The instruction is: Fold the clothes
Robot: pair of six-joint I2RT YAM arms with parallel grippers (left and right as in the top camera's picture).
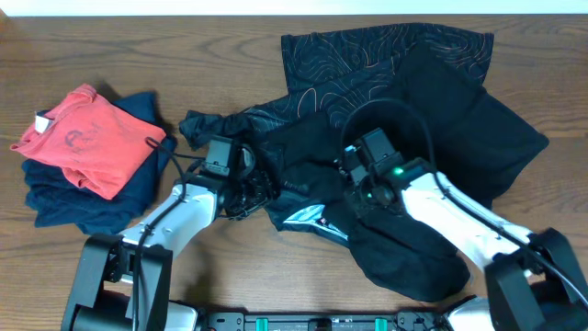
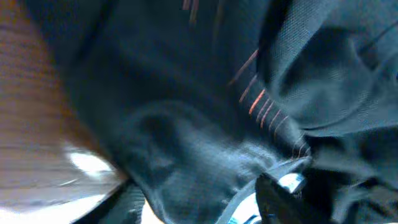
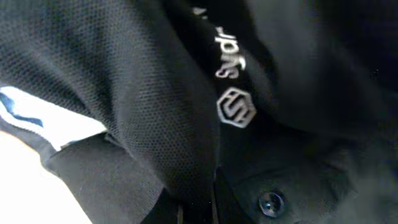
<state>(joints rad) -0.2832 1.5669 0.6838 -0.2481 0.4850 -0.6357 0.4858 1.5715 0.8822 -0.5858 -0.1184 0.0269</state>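
The black mesh garment (image 1: 450,124) is on top of the black T-shirt, so the robot's right gripper should pull it away onto the open wood (image 1: 540,191) before the robot spreads out and folds the T-shirt.
The clothes lie in a black heap (image 1: 432,119) across the middle and right of the table. The black T-shirt with thin orange-white contour lines (image 1: 367,60) is spread at the back, and a fold of it runs toward the left arm. My left gripper (image 1: 246,191) is buried in that fold. In the left wrist view dark cloth with orange lines (image 2: 186,168) bulges between its fingers (image 2: 205,205). My right gripper (image 1: 360,188) is down in the heap. It is shut on a black mesh garment (image 3: 155,106) with a white hexagon logo (image 3: 236,109) and a button (image 3: 270,202).
A folded stack, a red shirt (image 1: 83,138) on navy garments (image 1: 64,198), sits at the left. Bare wooden table (image 1: 138,46) shows at the back left and along the front. A light blue-white patch of cloth (image 1: 308,219) shows between the arms.
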